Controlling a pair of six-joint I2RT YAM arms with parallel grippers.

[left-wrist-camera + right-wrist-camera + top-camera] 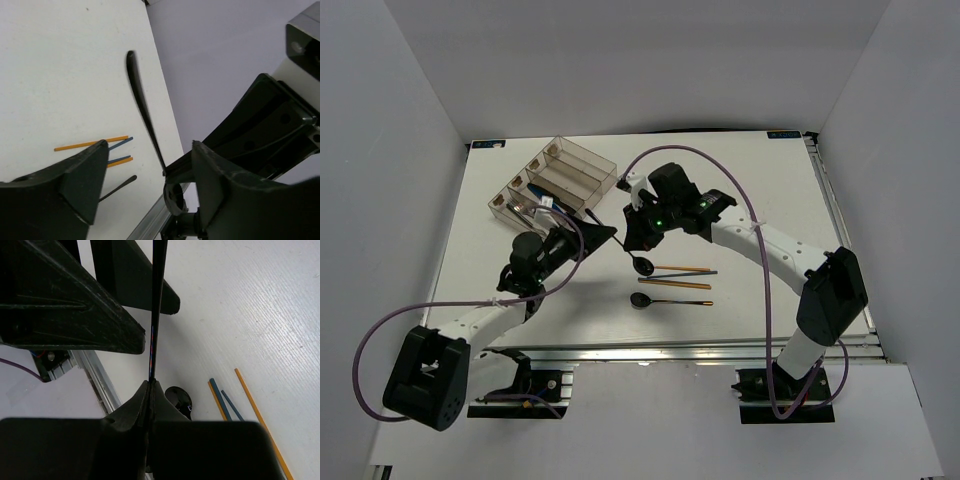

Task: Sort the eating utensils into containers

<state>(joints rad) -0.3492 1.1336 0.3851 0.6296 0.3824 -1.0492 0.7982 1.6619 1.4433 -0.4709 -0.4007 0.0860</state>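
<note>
My right gripper is holding the black spoon away from the tray (556, 190). My left gripper should grab the black spoon's handle so that my right gripper is free for the second spoon (640, 300).
My right gripper (638, 240) (151, 385) is shut on the thin handle of a black spoon (159, 300). The spoon's bowl (642, 265) is held well above the table. Its handle (142, 102) runs up into the gap between the fingers of my left gripper (603, 235) (150, 150). That gripper is open, and I see no contact with the handle. A second black spoon (642, 300) and orange and blue chopsticks (685, 270) (90, 144) lie on the table just right of the grippers. The clear four-compartment tray (582, 160) stands at the back left, with blue and silver cutlery (535, 205) in its near end.
The white table is boxed in by white walls on three sides. A metal rail (670, 350) runs along the near edge by the arm bases. Purple cables loop over both arms.
</note>
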